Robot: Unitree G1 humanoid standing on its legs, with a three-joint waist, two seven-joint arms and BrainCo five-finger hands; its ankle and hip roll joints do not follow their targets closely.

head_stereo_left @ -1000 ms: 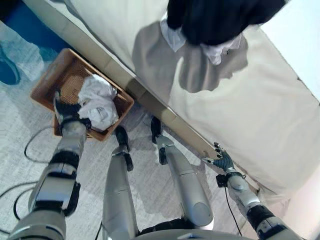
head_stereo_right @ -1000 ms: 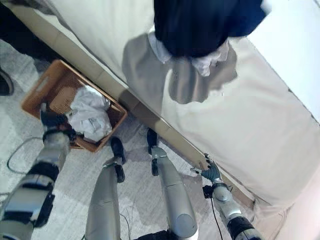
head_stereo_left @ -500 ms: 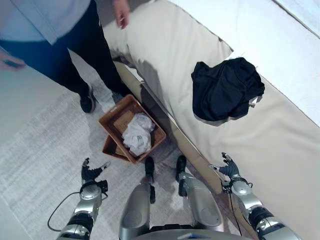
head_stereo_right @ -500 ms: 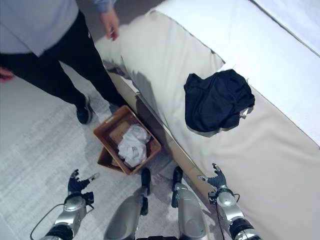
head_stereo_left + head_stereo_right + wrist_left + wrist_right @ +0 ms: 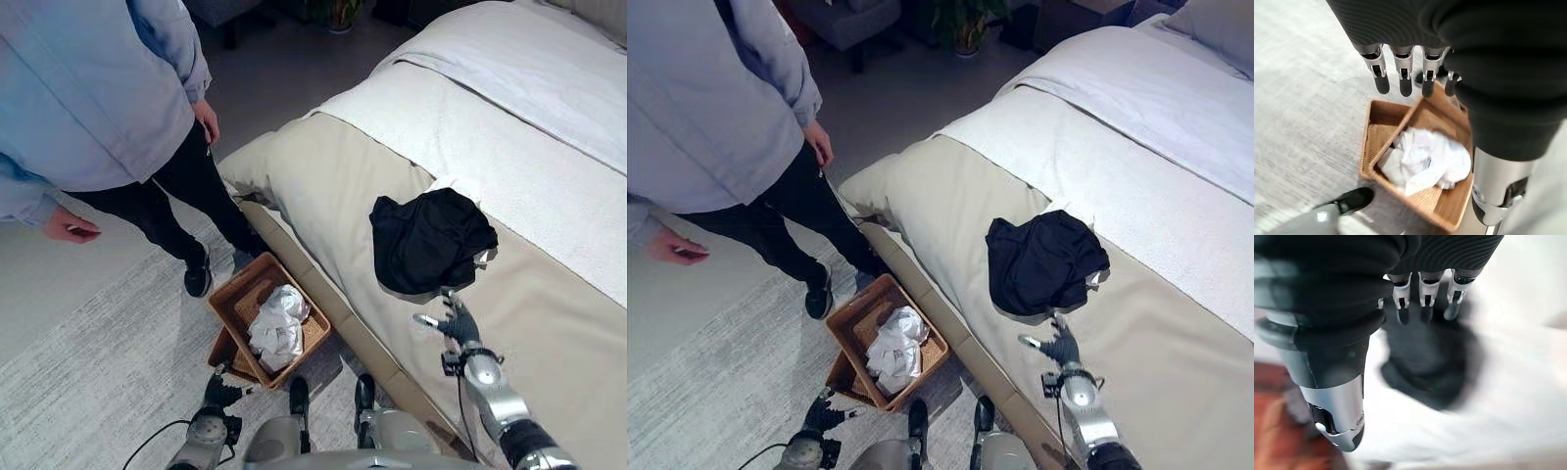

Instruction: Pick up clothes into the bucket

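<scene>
White cloth (image 5: 484, 258) is peeking out from under the black garment (image 5: 429, 240). I expect a white garment to come into view and stay on the bed when I lift the black garment.
A crumpled black garment (image 5: 431, 240) lies on the beige bed cover. My right hand (image 5: 457, 325) hovers open just in front of it, fingers (image 5: 1422, 298) straight, and past them the right wrist view has the black garment (image 5: 1430, 357). A brown wicker basket (image 5: 233, 279) stands on the floor against the bed's side, with white clothes (image 5: 277, 328) inside. My left hand (image 5: 219, 395) is open and low, on the near side of the basket and apart from it. Beyond its straight fingers (image 5: 1403, 73), the left wrist view looks into the basket (image 5: 1371, 142) and the white clothes (image 5: 1425, 159).
A person (image 5: 88, 108) stands at the left, one shoe (image 5: 198, 274) close beside the basket. The bed (image 5: 549, 323) fills the right side, with a white blanket (image 5: 529, 108) further back. A grey rug (image 5: 88, 372) covers the floor.
The camera has swung up, so the whole picture shifted. My left hand has come away from the basket's rim. My right hand has moved from the bed's edge onto the cover near the black garment.
</scene>
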